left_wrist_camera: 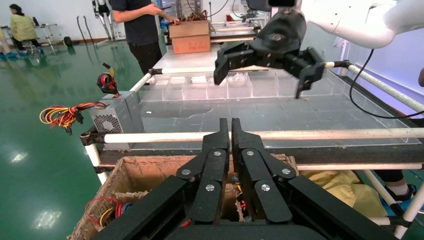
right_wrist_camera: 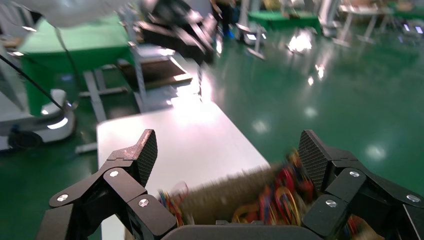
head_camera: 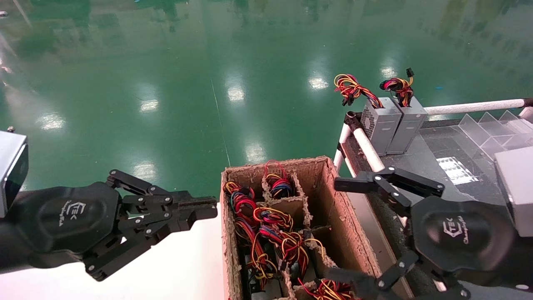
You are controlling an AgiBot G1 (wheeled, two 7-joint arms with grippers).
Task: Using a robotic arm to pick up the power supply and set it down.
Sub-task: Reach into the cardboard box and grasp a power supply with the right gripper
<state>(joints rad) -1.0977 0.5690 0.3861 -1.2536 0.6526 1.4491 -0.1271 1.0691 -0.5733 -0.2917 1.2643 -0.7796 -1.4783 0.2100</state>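
The wire bundle (head_camera: 332, 289) should bring up a hidden power supply hanging below it when I lift it, because the standing power supplies' wires (head_camera: 404, 97) are rooted in their tops.
Several power supplies sit deep in the divided cardboard box (head_camera: 233, 233). Their red, yellow, blue and black wire bundles (head_camera: 266, 221) show, one with a red loop (head_camera: 273, 167), as do parts of their grey cases. My right gripper (head_camera: 336, 229) hangs open over the box's right side, holding nothing; in its wrist view (right_wrist_camera: 228, 150) the blurred wires (right_wrist_camera: 287, 192) lie below its spread fingers. My left gripper (head_camera: 212, 210) is shut and empty just left of the box, its closed tips (left_wrist_camera: 230, 122) pointing across it. Two more grey power supplies (head_camera: 410, 125) stand on the black table, the left one vented (head_camera: 377, 123).
A white table (head_camera: 179, 266) lies under the left arm. The black table (head_camera: 420, 162) has white rails (head_camera: 470, 107) and clear plastic dividers (head_camera: 491, 129). A person (left_wrist_camera: 140, 25) stands at another box far behind. Green floor lies beyond.
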